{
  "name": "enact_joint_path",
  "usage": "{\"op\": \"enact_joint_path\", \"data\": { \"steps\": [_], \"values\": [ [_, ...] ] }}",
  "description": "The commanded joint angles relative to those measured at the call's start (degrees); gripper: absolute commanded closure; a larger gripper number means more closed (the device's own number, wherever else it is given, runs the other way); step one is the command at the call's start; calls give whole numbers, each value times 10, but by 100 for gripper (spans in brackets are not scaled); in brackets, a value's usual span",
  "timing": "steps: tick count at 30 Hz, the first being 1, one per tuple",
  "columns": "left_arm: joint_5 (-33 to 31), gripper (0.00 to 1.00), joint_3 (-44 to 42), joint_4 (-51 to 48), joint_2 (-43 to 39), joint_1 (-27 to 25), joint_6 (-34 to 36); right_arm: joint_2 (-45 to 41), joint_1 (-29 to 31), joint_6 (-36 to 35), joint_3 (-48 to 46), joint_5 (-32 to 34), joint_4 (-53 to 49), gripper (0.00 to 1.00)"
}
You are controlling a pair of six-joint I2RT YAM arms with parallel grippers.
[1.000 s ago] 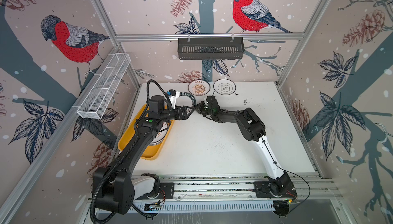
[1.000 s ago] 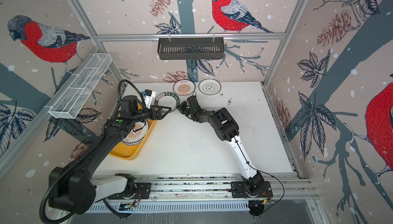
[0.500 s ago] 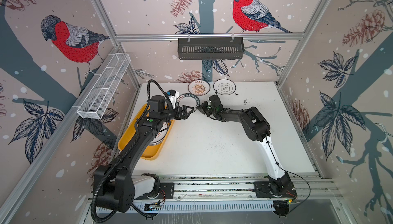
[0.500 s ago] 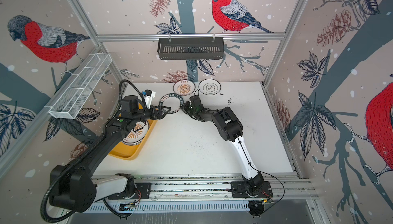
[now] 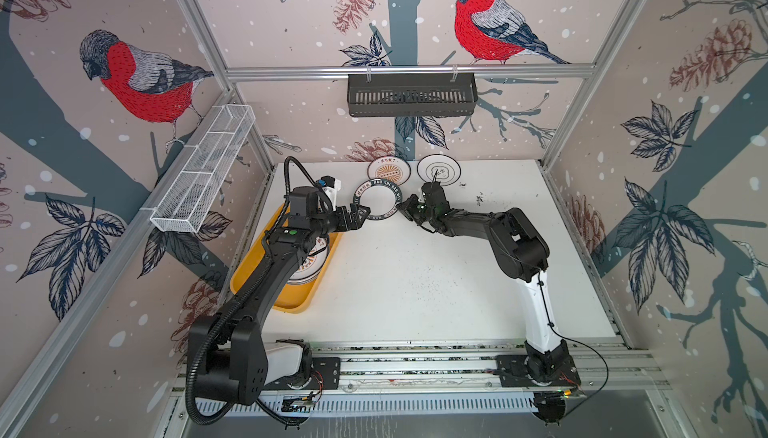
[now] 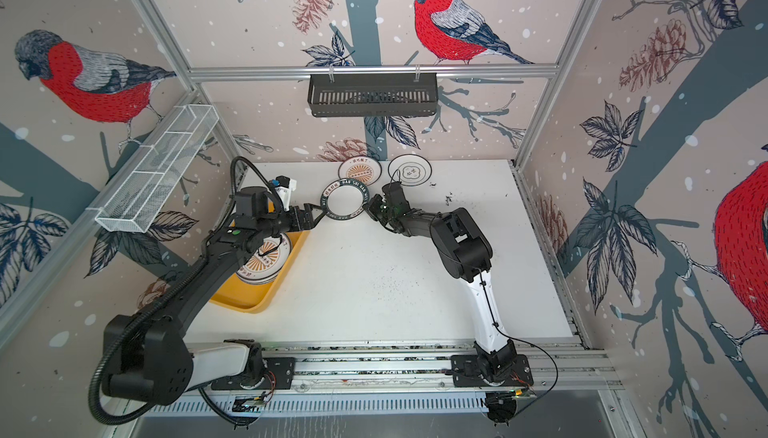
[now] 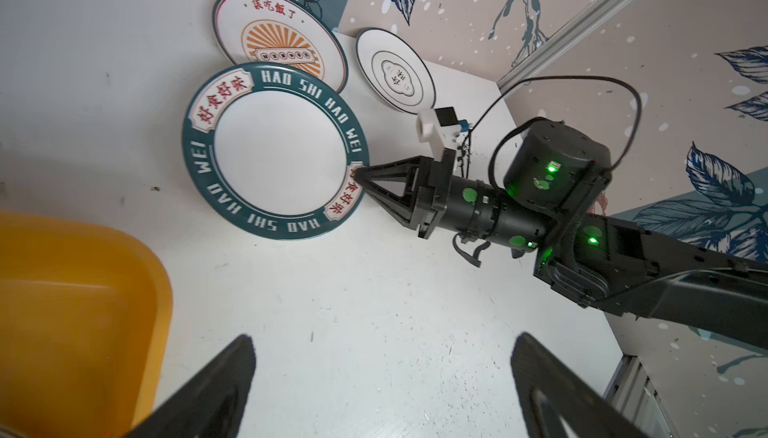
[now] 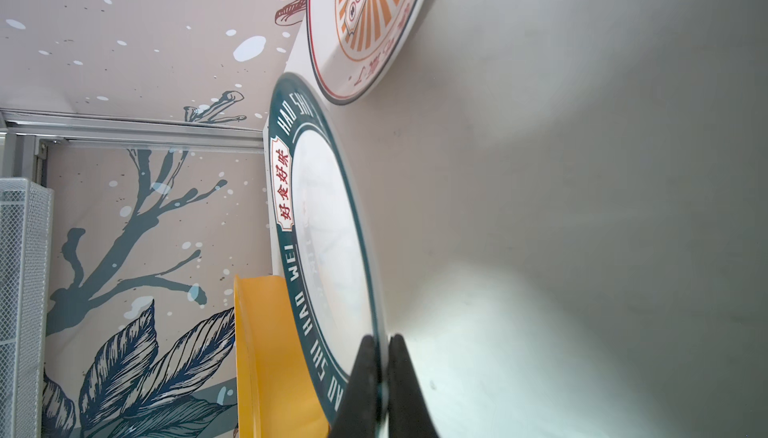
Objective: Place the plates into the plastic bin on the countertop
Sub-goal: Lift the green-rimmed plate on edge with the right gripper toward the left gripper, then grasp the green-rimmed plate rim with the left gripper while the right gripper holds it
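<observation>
The green-rimmed plate [image 6: 345, 198] is in my right gripper and its opposite rim [image 6: 325, 199] is free. So my left gripper should stay open and keep facing that rim until the rim comes between its fingers.
A white plate with a dark green lettered rim [image 5: 378, 205] [image 6: 346, 203] [image 7: 274, 151] lies low over the countertop [image 5: 415, 282], right of the yellow plastic bin [image 5: 291, 303] [image 6: 249, 303]. My right gripper [image 5: 400, 207] [image 7: 357, 174] [image 8: 382, 344] is shut on this plate's right rim. My left gripper [image 5: 361, 211] [image 6: 318, 211] [image 7: 382, 344] stands open at the plate's left edge, with only bare table between its fingers. Plates [image 5: 309, 265] [image 6: 266, 257] with an orange sunburst on top are stacked in the bin, partly hidden by my left arm.
Two more plates lie at the back wall: a sunburst plate [image 5: 388, 169] [image 7: 278, 36] and a thin black-rimmed plate [image 5: 438, 170] [image 7: 395, 70]. A black slatted basket [image 5: 411, 95] hangs on the back rail. A white wire basket [image 5: 203, 174] hangs on the left rail.
The right arm has drawn back a little to the right, taking the green-rimmed plate with it. The left gripper has stayed open beside the plate's left edge.
</observation>
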Motion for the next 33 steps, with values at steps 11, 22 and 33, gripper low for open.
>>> {"op": "enact_joint_path", "data": {
  "steps": [11,22,33],
  "values": [
    [-51,4,8,-16,42,64,-41,-76,-4,-27,-40,-79,51,97],
    [13,12,0,19,59,104,-56,-110,8,-40,-56,-127,53,97],
    [56,33,-6,42,78,118,-72,-115,20,-30,-59,-156,74,97]
  ]
}}
